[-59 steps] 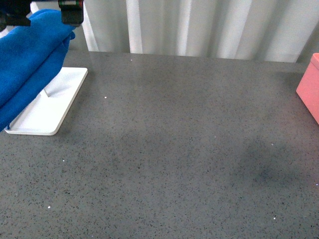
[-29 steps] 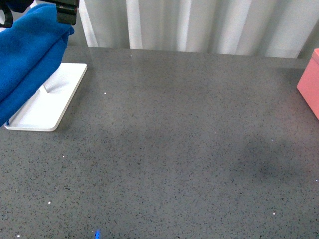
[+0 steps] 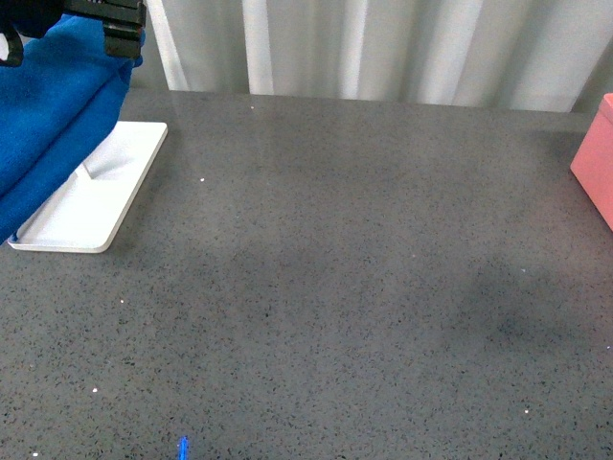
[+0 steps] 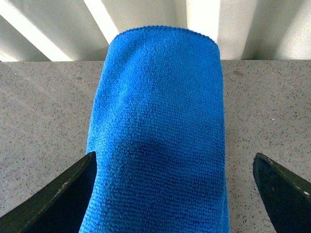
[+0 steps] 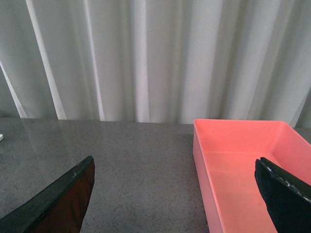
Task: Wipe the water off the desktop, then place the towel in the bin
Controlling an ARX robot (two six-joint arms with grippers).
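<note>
I am seeing a white post (image 3: 83,172) stick up from the tray under the blue towel (image 4: 158,131), so I should expect a hidden rack of bars when I lift the towel.
The bright blue towel (image 3: 48,125) hangs in thick folds at the far left, over a white tray (image 3: 101,216). My left gripper (image 3: 67,43) is open at the towel's top, and only its dark fingers show. In the left wrist view the towel (image 4: 155,131) runs between the spread fingers (image 4: 58,194) of the left gripper (image 4: 172,194). The far finger stands apart from the cloth. The salmon-pink bin (image 3: 596,163) sits at the right edge. My right gripper (image 5: 175,194) is open over the rim of the bin (image 5: 233,160), which looks bare inside. The speckled grey desktop (image 3: 326,287) fills the middle.
White curtain folds (image 3: 383,48) hang behind the desktop's back edge. A darker patch (image 3: 508,326) lies on the desktop at the right; I cannot tell whether it is wet or a shadow. A tiny blue speck (image 3: 183,447) shows near the front edge.
The left gripper's dark parts have shifted slightly left and up at the towel's top. The view has moved a little, and the blue speck now shows at the bottom.
</note>
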